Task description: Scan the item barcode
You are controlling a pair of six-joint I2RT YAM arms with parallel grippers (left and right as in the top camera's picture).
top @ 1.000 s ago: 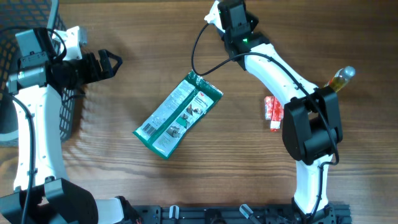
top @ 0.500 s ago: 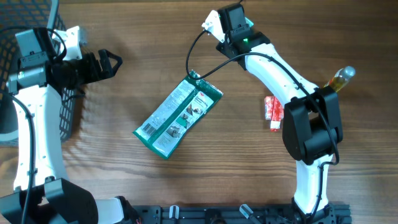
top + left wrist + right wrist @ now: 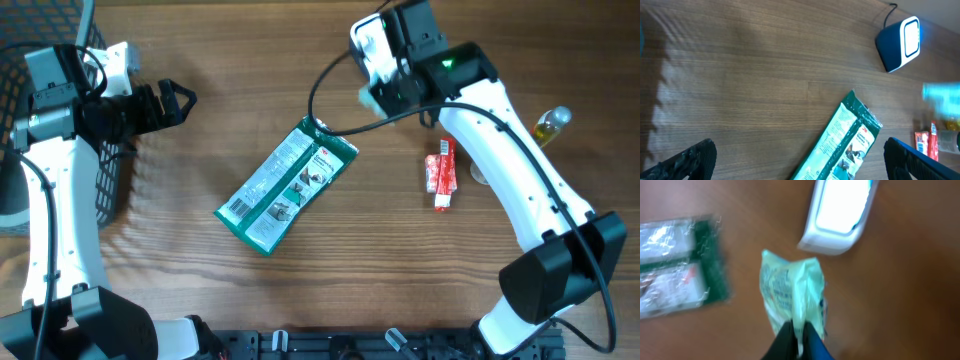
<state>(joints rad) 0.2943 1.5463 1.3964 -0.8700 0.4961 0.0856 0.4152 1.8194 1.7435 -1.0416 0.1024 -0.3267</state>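
The wood between the green glove package and the red packet is free, so my right gripper goes on carrying the pale green packet there and lets go of it.
The item, a small pale green packet, hangs pinched between the shut fingers of my right gripper. From overhead the packet shows at the tip of the right gripper, above the table near the back centre. The scanner lies just beyond the packet, its white face up. In the left wrist view the scanner is a blue body with a lit white window. My left gripper hovers at the far left, open and empty, far from both.
A long green glove package lies diagonally mid-table. A red packet and a small bottle of amber liquid sit at the right. A black wire basket stands at the left edge. A black cable loops near the package's top.
My right arm has swung right and slightly toward the front, carrying the pale green packet with it. The left arm and the things on the table have not moved.
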